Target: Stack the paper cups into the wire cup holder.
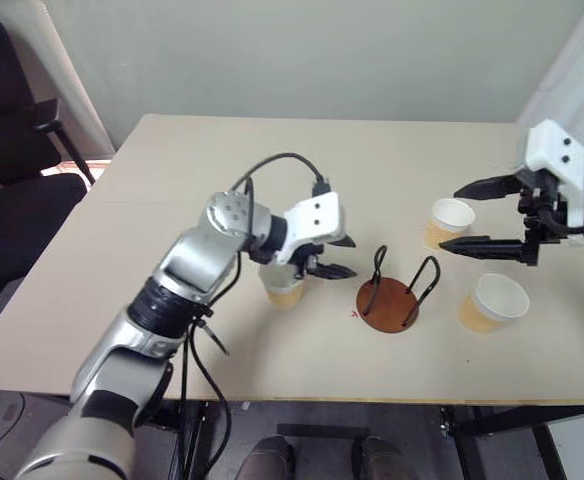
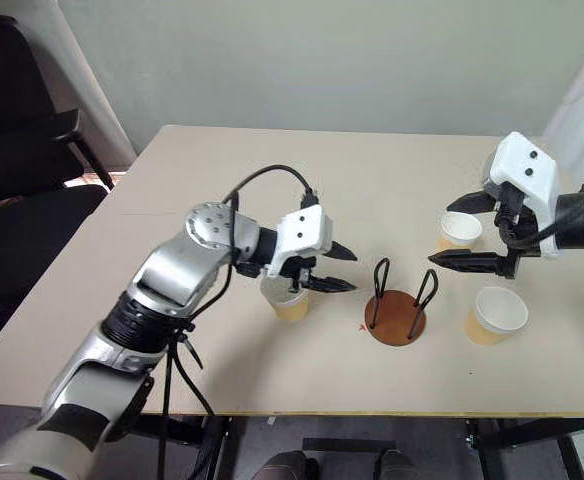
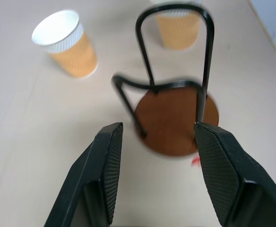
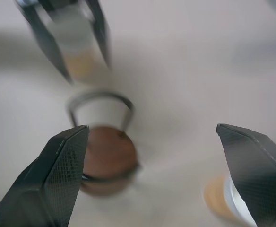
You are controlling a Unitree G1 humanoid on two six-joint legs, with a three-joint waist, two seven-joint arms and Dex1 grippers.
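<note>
The wire loops (image 1: 402,278) stand about a cup's width apart, so the paper cup (image 1: 448,222) will reach the disc upright between them when I lower it.
The wire cup holder (image 1: 390,305), a reddish-brown disc with two black wire loops, stands empty mid-table. My left gripper (image 1: 340,256) hovers open just left of it, nothing between its fingers. One paper cup (image 1: 284,290) stands upright on the table beneath and behind that gripper, apart from the fingers. Right of the holder, my right gripper (image 1: 464,216) is raised and open wide. A second paper cup (image 1: 450,218) shows between its fingers from above, not gripped. A third cup (image 1: 494,302) stands nearer the front right. The left wrist view looks at the holder (image 3: 176,118).
The beige table (image 1: 272,170) has its front edge close below the holder and cups. A black chair (image 1: 12,150) stands off the table's left side. A black cable loops above my left wrist.
</note>
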